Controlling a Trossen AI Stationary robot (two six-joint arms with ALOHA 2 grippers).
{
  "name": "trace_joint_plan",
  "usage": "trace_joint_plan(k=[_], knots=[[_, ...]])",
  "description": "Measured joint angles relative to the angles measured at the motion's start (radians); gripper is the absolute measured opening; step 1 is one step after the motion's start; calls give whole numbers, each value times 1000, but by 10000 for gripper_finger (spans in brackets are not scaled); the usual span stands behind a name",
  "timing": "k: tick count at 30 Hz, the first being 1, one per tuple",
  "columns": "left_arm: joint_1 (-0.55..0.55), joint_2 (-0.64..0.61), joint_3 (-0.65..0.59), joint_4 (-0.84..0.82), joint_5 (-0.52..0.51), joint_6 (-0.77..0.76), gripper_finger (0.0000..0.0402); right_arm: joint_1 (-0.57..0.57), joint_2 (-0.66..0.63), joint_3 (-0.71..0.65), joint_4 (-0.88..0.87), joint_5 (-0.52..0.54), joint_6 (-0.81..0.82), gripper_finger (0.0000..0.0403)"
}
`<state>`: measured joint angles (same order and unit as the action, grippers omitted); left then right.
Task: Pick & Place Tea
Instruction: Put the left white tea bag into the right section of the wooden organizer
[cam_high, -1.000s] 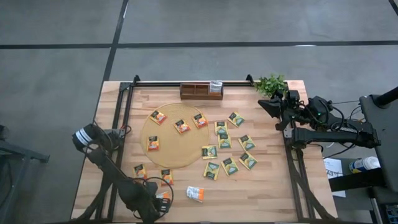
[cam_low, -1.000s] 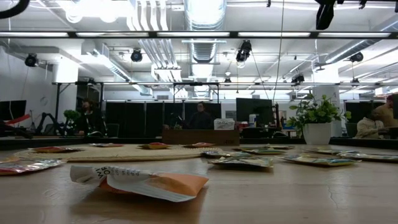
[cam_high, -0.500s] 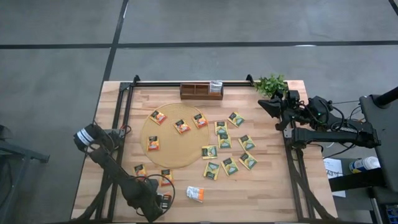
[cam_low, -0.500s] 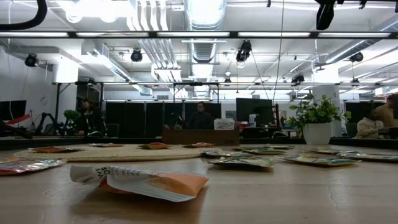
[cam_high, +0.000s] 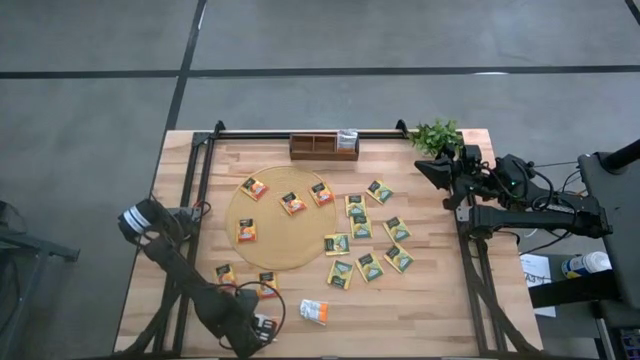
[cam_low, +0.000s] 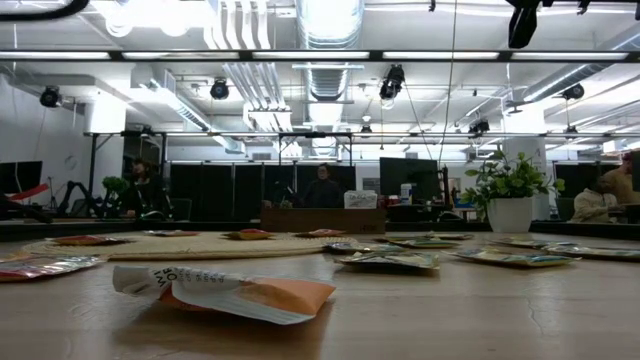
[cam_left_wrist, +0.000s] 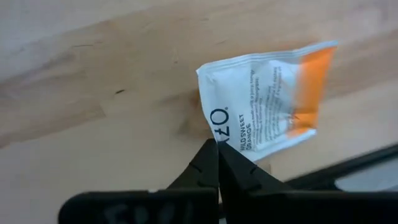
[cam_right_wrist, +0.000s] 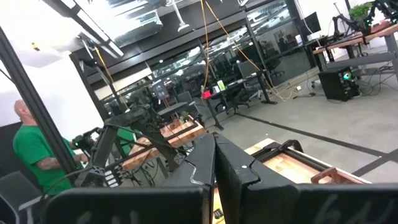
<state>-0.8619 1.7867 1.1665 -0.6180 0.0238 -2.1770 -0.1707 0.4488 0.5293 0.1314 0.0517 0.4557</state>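
The robot's left gripper is pinching the sachet's white end a long way from the wooden tray, so the robot should pass the sachet to its right gripper above the round tan mat.
Tea sachets lie flat over the table: orange ones on the round tan mat, green-yellow ones to its right, and a white-and-orange one near the front edge. One white sachet stands in the wooden tray at the far edge. My left gripper is at the table's near edge, pointing steeply down, shut on another white-and-orange sachet. My right gripper waits shut, raised at the table's right side near the plant, holding nothing. My left gripper pinches the sachet's white end at one corner between its two fingertips. The fingers come from above, slanting down. The sachet sticks out beyond the tips with its printed face in view; I cannot tell whether its far end rests on the wood.
A small potted plant stands at the far right corner. Black rails run along the table's left, right and far sides. Two orange sachets lie just beyond my left gripper. Bare wood shows at the near right.
My left gripper has rolled a little about its own axis at the table's near edge and has shut on the white-and-orange sachet's corner.
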Motion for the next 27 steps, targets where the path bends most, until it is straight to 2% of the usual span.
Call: trace_joint_plan(k=[6, 11, 16, 21, 27], knots=[[0, -46, 110, -225, -23, 176, 0, 0, 0, 0, -1, -20, 69, 9], [20, -94, 225, -463, -67, 395, 0, 0, 35, 6, -2, -134, 96, 9], [80, -138, 320, -659, -109, 631, 0, 0, 133, 64, -4, -230, 114, 17], [167, -185, 370, -720, -151, 821, 0, 0, 244, 172, -30, -291, 68, 66], [273, -246, 413, -725, -231, 965, 0, 3, 363, 348, -202, -380, 8, 155]])
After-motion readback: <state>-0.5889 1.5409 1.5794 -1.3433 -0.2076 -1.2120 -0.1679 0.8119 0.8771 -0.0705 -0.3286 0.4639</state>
